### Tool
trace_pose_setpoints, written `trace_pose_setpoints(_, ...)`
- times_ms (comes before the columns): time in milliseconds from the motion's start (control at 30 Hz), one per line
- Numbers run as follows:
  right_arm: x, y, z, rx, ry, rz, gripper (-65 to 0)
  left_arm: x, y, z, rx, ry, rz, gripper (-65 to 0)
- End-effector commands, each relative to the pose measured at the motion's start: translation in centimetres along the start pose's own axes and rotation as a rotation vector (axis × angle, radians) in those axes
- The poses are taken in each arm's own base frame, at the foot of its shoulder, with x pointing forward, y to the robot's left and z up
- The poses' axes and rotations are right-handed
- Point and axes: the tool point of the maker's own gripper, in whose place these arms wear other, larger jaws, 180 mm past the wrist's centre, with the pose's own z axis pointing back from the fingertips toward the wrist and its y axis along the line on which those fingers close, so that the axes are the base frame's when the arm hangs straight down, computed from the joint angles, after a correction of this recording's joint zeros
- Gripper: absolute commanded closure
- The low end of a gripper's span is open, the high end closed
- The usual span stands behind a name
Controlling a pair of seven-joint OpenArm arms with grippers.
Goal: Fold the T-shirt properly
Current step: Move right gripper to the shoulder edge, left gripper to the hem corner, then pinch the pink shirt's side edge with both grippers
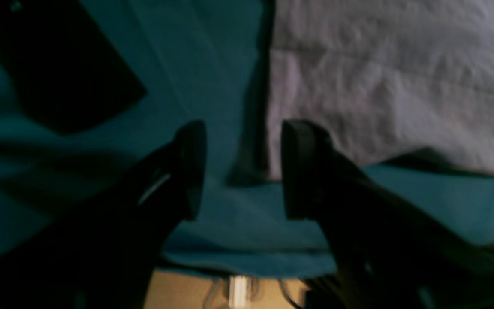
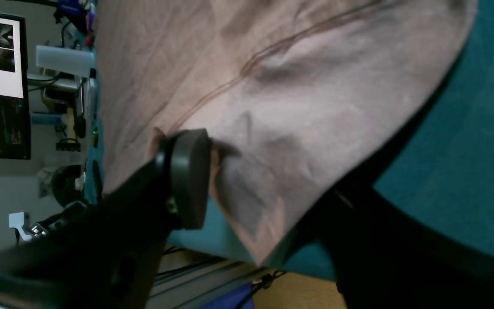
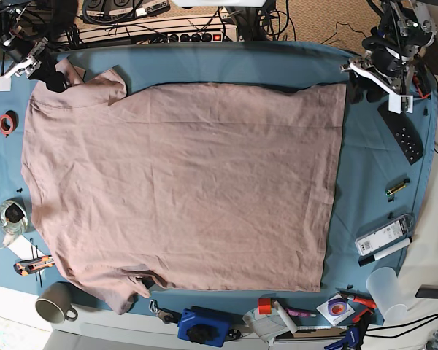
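My left gripper should move in over the T-shirt (image 3: pixel 331 99) before it pinches the hem corner, because the T-shirt's hem corner (image 3: pixel 343 87) is only just inside the gap of my open left gripper.
The mauve T-shirt (image 3: pixel 182 182) lies spread flat on the teal table cloth (image 3: pixel 372 182), collar side at the left of the base view. My right gripper (image 3: pixel 56 79) is at its far-left sleeve. In the right wrist view the right gripper (image 2: pixel 247 176) is open; one finger (image 2: pixel 189 180) touches the sleeve cloth (image 2: pixel 294 107), and the other is hidden under it. My left gripper (image 3: pixel 366 91) is open and empty just off the shirt's far-right hem corner. In the left wrist view the left gripper (image 1: pixel 242 171) frames that corner of the T-shirt (image 1: pixel 380 86).
A black remote (image 3: pixel 405 131) lies right of the left gripper and shows in its wrist view (image 1: pixel 58 64). A mug (image 3: pixel 55 306), a tape roll (image 3: pixel 7 122), a plastic cup (image 3: pixel 385 292), a blue box (image 3: pixel 202 326) and pens line the table's edges. Cables run behind the far edge.
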Motion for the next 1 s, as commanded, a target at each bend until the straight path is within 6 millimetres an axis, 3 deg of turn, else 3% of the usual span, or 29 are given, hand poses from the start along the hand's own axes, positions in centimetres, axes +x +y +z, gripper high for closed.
trace_pose_setpoints(0, -0.6, -0.8, 0.5, -0.053, 0.060, 0.018, -30.2, 1.1, -0.8, 0.3, -0.042, -0.042, -0.002, -28.4)
trace_pose_setpoints(200, -0.8, -1.1, 0.5, -0.067, 0.072, 0.020, -30.2, 1.6, -3.0, 0.3, -0.176, -0.080, 0.000, -28.4)
trace_pose_setpoints(433, -0.8, -1.1, 0.5, -0.067, 0.072, 0.021, -30.2, -0.2, -1.2, -2.6, -0.236, -0.049, 0.173, -28.4)
trace_pose_setpoints(700, -0.6, -1.1, 0.6, -0.069, 0.072, 0.025, -30.2, -1.2, 1.7, -2.0, -0.171, -0.024, 0.229, -28.4)
trace_pose_setpoints(967, -0.6, -1.1, 0.6, -0.068, 0.071, 0.025, -30.2, -1.6, -1.0, -1.8, -0.303, -0.022, 0.242, -28.4)
